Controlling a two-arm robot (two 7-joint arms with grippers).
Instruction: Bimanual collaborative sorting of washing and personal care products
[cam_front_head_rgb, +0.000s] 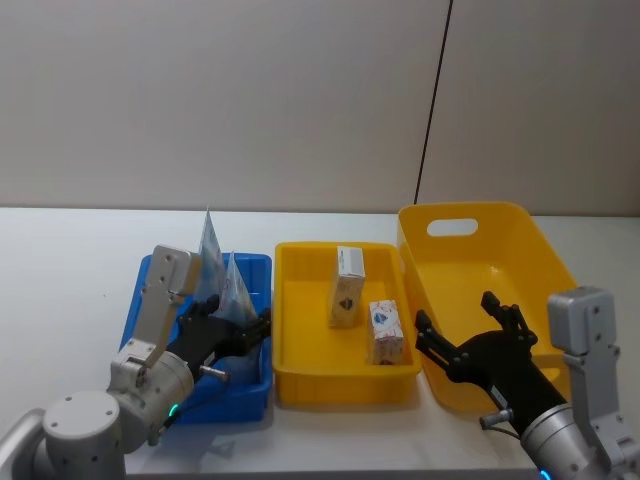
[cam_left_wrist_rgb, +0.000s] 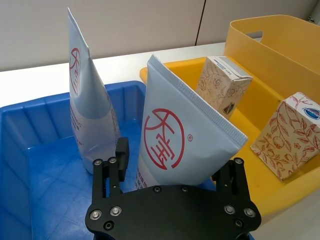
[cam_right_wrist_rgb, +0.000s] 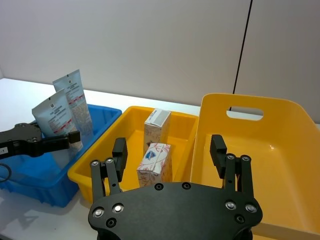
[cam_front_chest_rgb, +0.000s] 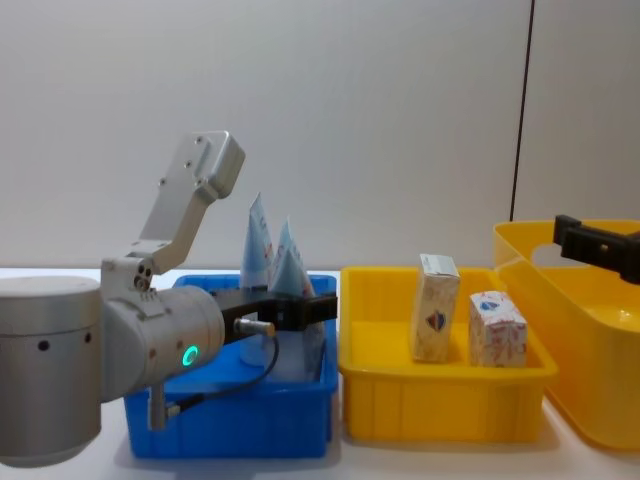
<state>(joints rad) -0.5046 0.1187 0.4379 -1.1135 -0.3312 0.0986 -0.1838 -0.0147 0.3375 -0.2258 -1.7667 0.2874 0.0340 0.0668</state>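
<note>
The nearer tube (cam_front_head_rgb: 236, 301) is standing tall with an unbent flat top edge (cam_right_wrist_rgb: 48, 99), so it will stay straight and upright when I raise it.
Two pale tubes with red emblems stand in the blue bin (cam_front_head_rgb: 148, 292). My left gripper (cam_left_wrist_rgb: 175, 165) is open, its fingers on either side of the nearer tube (cam_left_wrist_rgb: 175, 125) with a small gap on each side. The taller tube (cam_left_wrist_rgb: 85, 100) stands just behind it. Two cream boxes, one upright at the back (cam_front_head_rgb: 347, 288) and one nearer (cam_front_head_rgb: 385, 330), stand in the small yellow bin (cam_front_head_rgb: 300, 300). My right gripper (cam_front_head_rgb: 458, 315) is open and holds nothing, hovering over the front left of the large yellow bin (cam_front_head_rgb: 500, 260).
The three bins sit side by side on a white table (cam_front_head_rgb: 70, 260), blue at the left, large yellow at the right. A plain wall rises behind the table. Bare tabletop lies left of the blue bin.
</note>
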